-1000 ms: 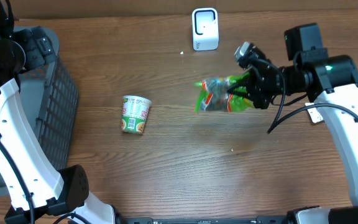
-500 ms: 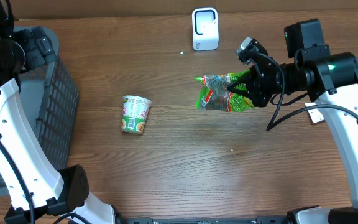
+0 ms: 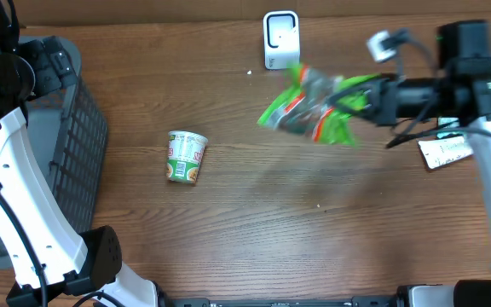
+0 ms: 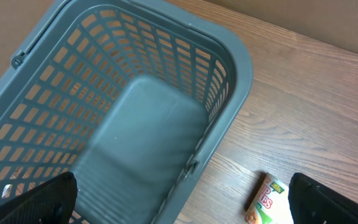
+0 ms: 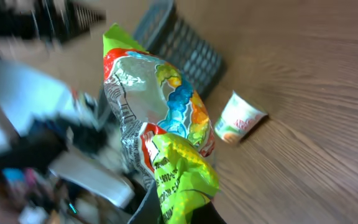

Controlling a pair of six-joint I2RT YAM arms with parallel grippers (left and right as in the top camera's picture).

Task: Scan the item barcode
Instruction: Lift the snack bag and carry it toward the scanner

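The snack bag's fine-print side (image 5: 130, 129) faces away from the white scanner, so the robot's right gripper should bring the bag over and turn that print toward the scanner's front side (image 3: 281, 32).
A green and silver snack bag (image 3: 309, 109) hangs blurred above the table, just below and to the right of the white scanner (image 3: 280, 38). My right gripper (image 3: 366, 95) is shut on the bag's right end. The right wrist view shows the bag (image 5: 160, 118) filling the middle, its crumpled green edge pinched in my right gripper (image 5: 180, 210); I see no barcode on the side that faces the camera. My left gripper (image 4: 182, 196) hovers open over the grey basket's (image 4: 244, 68) far right corner with nothing between its fingers (image 4: 42, 202).
A noodle cup (image 3: 186, 157) lies on its side left of centre, also seen as a cup (image 4: 269, 200) beside the basket. The basket (image 3: 75, 128) stands at the table's left edge. A white card (image 3: 444, 151) lies at the right.
The right arm has swung the bag up and toward the scanner, tilting it; the bag is now motion-blurred. The left arm and the cup have not moved.
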